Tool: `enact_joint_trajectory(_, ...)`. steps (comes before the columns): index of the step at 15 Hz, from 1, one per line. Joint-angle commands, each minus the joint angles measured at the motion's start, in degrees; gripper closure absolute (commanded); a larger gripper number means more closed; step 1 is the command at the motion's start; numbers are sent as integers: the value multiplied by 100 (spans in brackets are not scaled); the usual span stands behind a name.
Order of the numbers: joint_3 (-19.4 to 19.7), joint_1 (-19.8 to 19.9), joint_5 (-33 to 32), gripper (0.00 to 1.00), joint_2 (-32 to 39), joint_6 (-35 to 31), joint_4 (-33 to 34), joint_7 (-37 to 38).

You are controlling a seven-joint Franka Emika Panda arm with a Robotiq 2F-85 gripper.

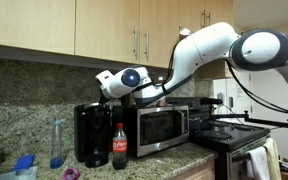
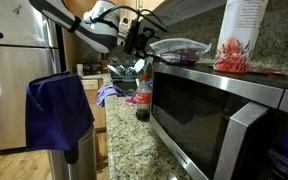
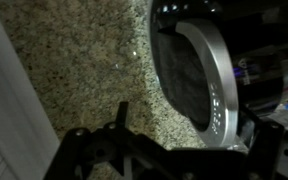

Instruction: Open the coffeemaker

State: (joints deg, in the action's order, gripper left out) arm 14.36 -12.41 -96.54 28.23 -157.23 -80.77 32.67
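The coffeemaker's silver ring (image 3: 225,122) slants toward one of my gripper's fingers. Next, I will lift clear of it, keeping both fingers wide open.
The coffeemaker (image 1: 90,134) is a tall black box on the granite counter, left of the cola bottle (image 1: 120,146). Its lid is down. In the wrist view its rounded top with a silver ring (image 3: 206,80) fills the right half. My gripper (image 1: 108,93) hangs just above the machine's top, at its right side. In the wrist view the dark fingers (image 3: 184,140) stand wide apart at the bottom edge, open and holding nothing. In an exterior view the gripper (image 2: 138,40) is above the cola bottle (image 2: 142,95), and the coffeemaker is hard to make out behind them.
A stainless microwave (image 1: 162,128) stands right of the bottle and close in the foreground (image 2: 224,120), with a clear plastic bag (image 2: 179,47) on top. Wooden cabinets (image 1: 84,25) hang above. A blue plastic bottle (image 1: 57,143) stands at the left and a stove (image 1: 234,132) at the right.
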Motion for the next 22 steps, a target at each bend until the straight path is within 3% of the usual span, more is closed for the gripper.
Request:
enact_joint_trajectory(1, 195, -306, -1164, 0, -160, 294, 184, 848)
enact_joint_trajectory(4, 216, -477, -1710, 0, -272, 656, 150, 1130)
enact_joint_trajectory(7, 195, -464, -1845, 0, -173, 725, 371, 1252)
enact_joint_trajectory(10, 107, -223, -1381, 0, 40, 323, 595, 1177)
enact_joint_trajectory(12, -27, -76, -711, 0, -11, -270, 436, 870)
enact_joint_trajectory(15, -45, -151, -440, 0, -255, -828, 219, 866)
enact_joint_trajectory(18, 59, -340, -754, 0, -339, -565, 283, 1058)
enact_joint_trajectory(22, 86, -403, -580, 0, -390, -318, 202, 770)
